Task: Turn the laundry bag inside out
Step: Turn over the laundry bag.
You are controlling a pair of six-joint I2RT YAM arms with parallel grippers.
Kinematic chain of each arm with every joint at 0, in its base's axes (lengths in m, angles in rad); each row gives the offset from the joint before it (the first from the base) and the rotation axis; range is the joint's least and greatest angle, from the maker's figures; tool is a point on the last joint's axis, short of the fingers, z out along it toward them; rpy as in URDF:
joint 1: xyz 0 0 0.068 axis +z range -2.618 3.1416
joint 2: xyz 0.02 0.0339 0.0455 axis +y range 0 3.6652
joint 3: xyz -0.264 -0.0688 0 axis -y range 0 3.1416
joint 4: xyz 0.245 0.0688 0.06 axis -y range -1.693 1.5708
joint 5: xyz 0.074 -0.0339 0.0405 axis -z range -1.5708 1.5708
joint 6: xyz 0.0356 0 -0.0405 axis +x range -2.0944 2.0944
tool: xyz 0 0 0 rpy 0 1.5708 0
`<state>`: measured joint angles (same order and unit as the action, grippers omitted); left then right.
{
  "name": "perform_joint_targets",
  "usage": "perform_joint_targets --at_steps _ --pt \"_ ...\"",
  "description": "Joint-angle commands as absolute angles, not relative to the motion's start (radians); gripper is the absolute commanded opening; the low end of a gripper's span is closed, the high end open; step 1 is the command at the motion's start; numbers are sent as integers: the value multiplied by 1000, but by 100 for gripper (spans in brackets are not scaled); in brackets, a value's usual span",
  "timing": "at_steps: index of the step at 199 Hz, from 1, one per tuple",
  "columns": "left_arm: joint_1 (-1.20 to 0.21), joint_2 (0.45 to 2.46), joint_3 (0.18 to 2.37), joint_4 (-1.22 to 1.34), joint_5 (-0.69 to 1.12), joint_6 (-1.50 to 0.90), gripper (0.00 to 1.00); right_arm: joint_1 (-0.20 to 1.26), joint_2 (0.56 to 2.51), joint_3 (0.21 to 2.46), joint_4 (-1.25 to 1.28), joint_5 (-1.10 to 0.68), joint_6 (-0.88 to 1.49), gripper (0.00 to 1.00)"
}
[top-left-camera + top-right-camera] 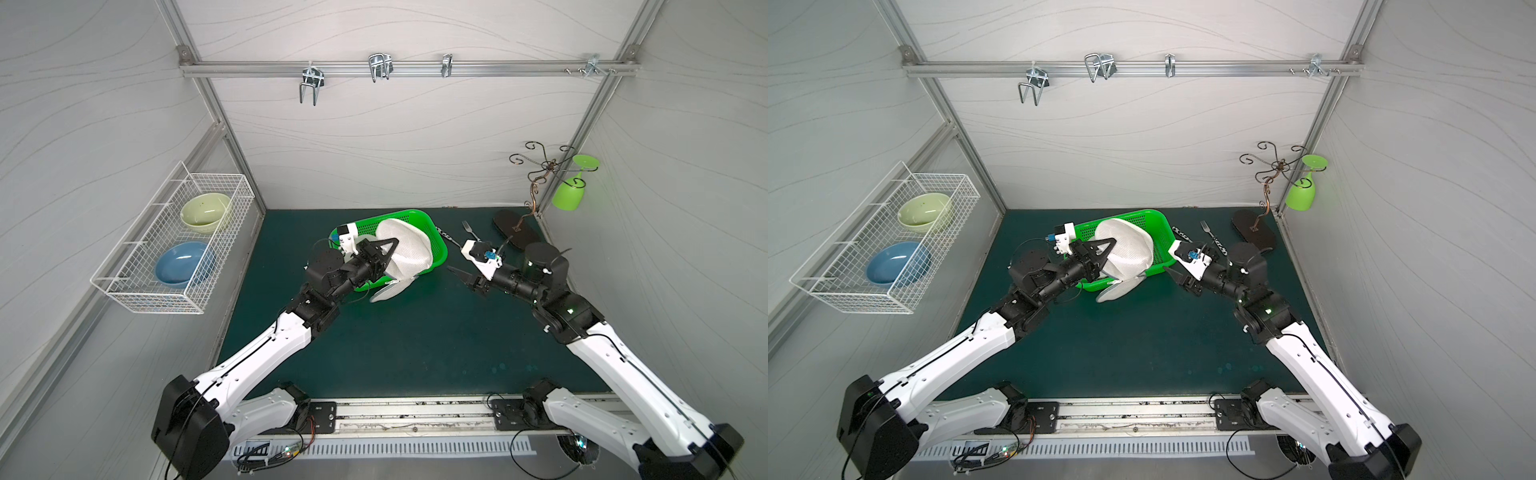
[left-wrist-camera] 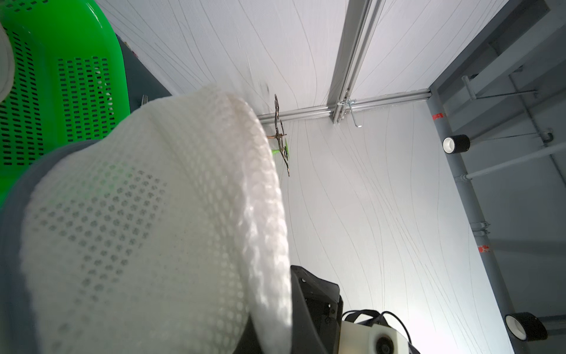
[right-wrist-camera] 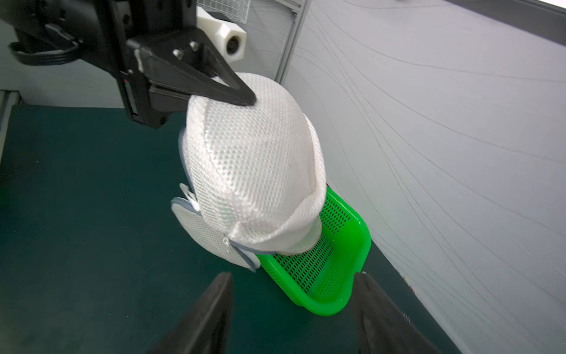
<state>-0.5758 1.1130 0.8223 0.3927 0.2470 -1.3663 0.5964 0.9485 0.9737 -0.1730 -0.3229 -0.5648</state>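
The laundry bag's closed dome (image 1: 408,246) faces my right gripper. Next, my right gripper grabs the dome's side (image 1: 426,249) before my left gripper takes a new hold.
The laundry bag (image 1: 409,253) (image 1: 1129,249) is a white mesh dome held up over the near end of a green basket (image 1: 439,243) (image 1: 1165,226). My left gripper (image 1: 394,243) (image 1: 1112,242) is shut on the bag's upper edge. In the right wrist view the black jaws pinch the mesh at the top of the laundry bag (image 3: 254,171), and a grey-trimmed flap (image 3: 208,236) hangs below it. In the left wrist view the laundry bag (image 2: 147,233) fills the lower left of the frame and hides the fingertips. My right gripper (image 1: 459,275) (image 1: 1173,272) (image 3: 293,275) stands open and empty, to the right of the basket, apart from the bag.
A fork (image 1: 469,230) and a spoon with a patterned handle lie on the green mat right of the basket. A metal stand (image 1: 536,183) with a hanging green glass (image 1: 567,195) fills the back right corner. A wire rack (image 1: 174,241) with two bowls hangs on the left wall.
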Motion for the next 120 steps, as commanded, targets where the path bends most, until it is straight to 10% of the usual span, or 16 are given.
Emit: perform_joint_targets --at_steps 1,120 --pt "-575 1110 853 495 300 -1358 0 658 999 1016 -217 -394 -716 66" --pt "-574 1044 815 389 289 -1411 0 753 1257 1103 117 -136 -800 49"
